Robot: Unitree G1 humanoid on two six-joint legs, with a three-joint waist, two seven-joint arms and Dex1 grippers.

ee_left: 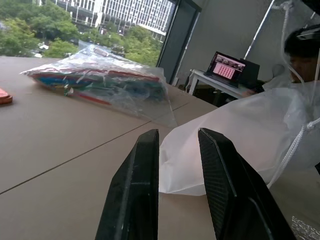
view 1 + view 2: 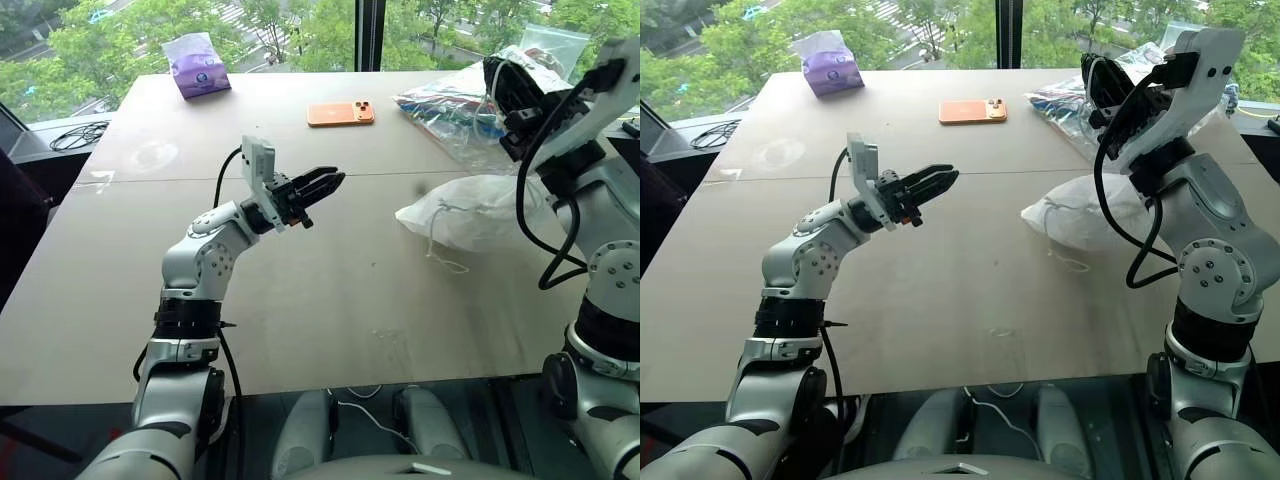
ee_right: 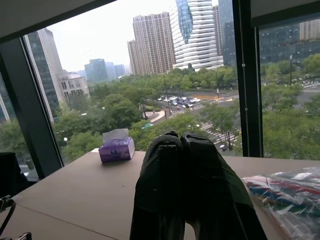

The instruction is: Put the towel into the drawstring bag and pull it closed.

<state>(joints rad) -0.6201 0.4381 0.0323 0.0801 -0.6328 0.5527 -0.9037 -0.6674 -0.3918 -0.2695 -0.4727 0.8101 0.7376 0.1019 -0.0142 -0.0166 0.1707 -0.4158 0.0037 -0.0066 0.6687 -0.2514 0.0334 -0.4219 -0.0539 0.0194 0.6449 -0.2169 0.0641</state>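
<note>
Cords (image 2: 433, 240) trail from the drawstring bag's opening and go up to my right gripper, so when I pull, the bag (image 2: 482, 214) will hang between tight cords.
The white drawstring bag (image 2: 470, 212) lies bulging on the right part of the table. Its thin cords (image 1: 289, 35) rise from its mouth toward my right gripper (image 2: 498, 78), which is held up above the bag. That gripper's fingers (image 3: 197, 165) are pressed together in the right wrist view. My left gripper (image 2: 335, 182) hovers over the table's middle, pointing toward the bag (image 1: 240, 140) from a short distance. Its fingers (image 1: 142, 170) stand apart with nothing between them. The towel is hidden.
A clear plastic bag (image 2: 462, 105) of colourful items lies behind the drawstring bag. An orange phone (image 2: 340, 113) lies at the back centre and a purple tissue pack (image 2: 197, 65) at the back left. Black cables (image 2: 78, 135) lie off the table's left edge. A person's head (image 1: 302, 47) shows beyond the bag.
</note>
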